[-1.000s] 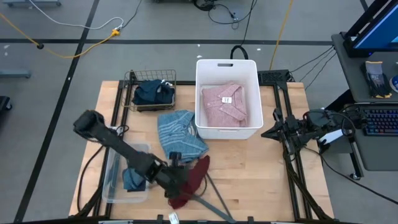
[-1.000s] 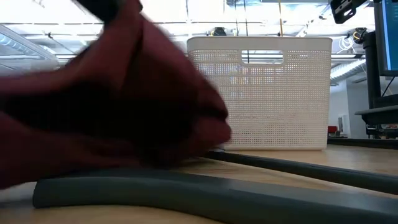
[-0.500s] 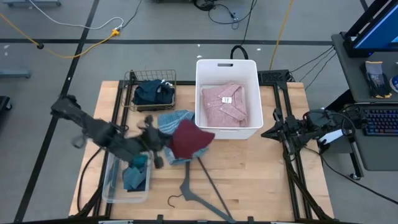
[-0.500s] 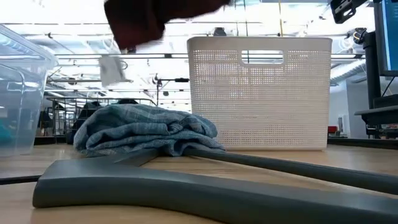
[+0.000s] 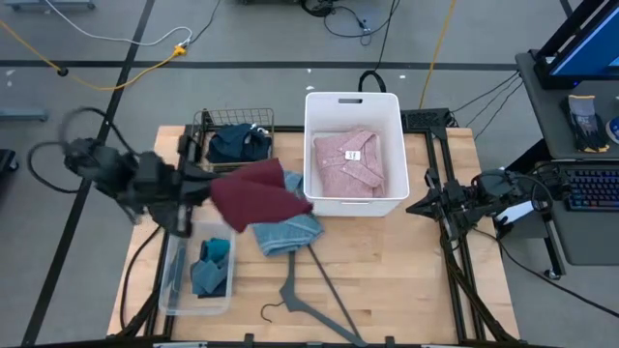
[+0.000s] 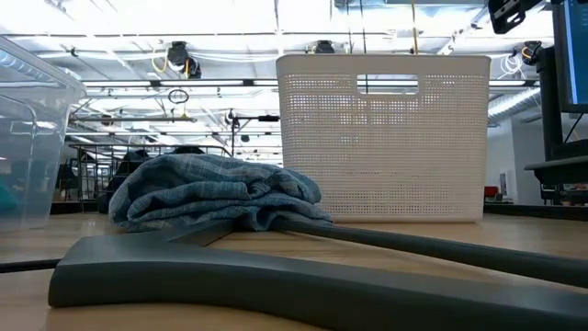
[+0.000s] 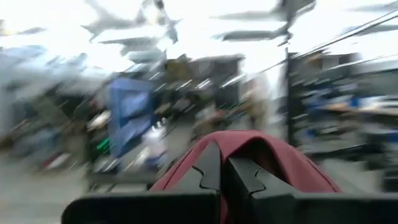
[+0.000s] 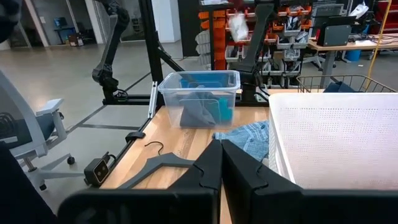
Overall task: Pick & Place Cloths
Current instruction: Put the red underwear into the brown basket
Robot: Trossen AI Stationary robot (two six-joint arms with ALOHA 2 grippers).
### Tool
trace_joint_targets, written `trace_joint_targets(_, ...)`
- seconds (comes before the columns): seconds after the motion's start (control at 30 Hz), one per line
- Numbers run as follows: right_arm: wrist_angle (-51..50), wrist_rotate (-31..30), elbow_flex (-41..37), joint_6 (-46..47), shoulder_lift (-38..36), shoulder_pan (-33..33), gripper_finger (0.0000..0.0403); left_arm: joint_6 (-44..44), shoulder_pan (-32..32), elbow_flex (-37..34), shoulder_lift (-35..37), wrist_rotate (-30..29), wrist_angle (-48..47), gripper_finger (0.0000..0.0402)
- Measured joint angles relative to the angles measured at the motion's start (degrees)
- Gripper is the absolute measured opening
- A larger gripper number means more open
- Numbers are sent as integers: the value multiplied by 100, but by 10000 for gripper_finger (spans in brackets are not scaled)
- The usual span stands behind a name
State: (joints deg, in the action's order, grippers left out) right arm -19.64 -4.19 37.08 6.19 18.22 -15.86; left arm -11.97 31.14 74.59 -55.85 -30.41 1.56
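My left gripper should swing back the maroon garment (image 5: 259, 195), now hovering over the light-blue striped shirt clear of the wire basket, and release it onto the navy top (image 5: 238, 143).
My left gripper (image 5: 200, 184) is high above the table's left part, shut on the maroon garment (image 5: 258, 193), which hovers over the light-blue striped shirt (image 5: 287, 232). That shirt lies crumpled on the table beside the white bin (image 5: 309, 145); it also shows in the low view (image 6: 211, 191). The pink collared shirt (image 5: 350, 159) lies in the white bin. The navy top (image 5: 239, 143) sits in the wire basket. Small teal and blue pieces (image 5: 211, 266) lie in the clear tub. My right gripper (image 8: 221, 163) waits shut at the table's right edge (image 5: 435, 203). My left gripper pinches the maroon garment between its two fingers at the garment's left end (image 7: 205, 163), how many layers I cannot tell. The fingers (image 7: 245, 177) point roughly level toward the table's right. The garment is lifted clear and spreads out beyond the fingertips (image 5: 280, 198).
A grey clothes hanger (image 5: 309, 302) lies on the table's near part, large in the low view (image 6: 276, 285). The clear tub (image 5: 174, 280) stands at the near left, the wire basket (image 5: 205, 124) at the far left. Bare wood lies right of the hanger.
My left gripper has carried the maroon garment from the table's near edge beside the hanger up and toward the far left. The garment has come off the table, swept over the striped shirt and now hangs clear in the air. The hanger stays where it was.
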Motion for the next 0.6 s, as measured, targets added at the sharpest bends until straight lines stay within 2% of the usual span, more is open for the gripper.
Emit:
trace_joint_targets(0.13, -2, -2, 0, -119, 0, 1, 0, -304, 1, 4, 177, 1432, 209, 0)
trace_joint_targets(0.27, -2, -11, 0, -134, 0, 2, 0, -339, 0, 4, 187, 2288, 208, 0)
trace_joint_targets(0.6, 3, -20, 0, -124, 0, 1, 0, -402, 0, 4, 109, 2397, 104, 0)
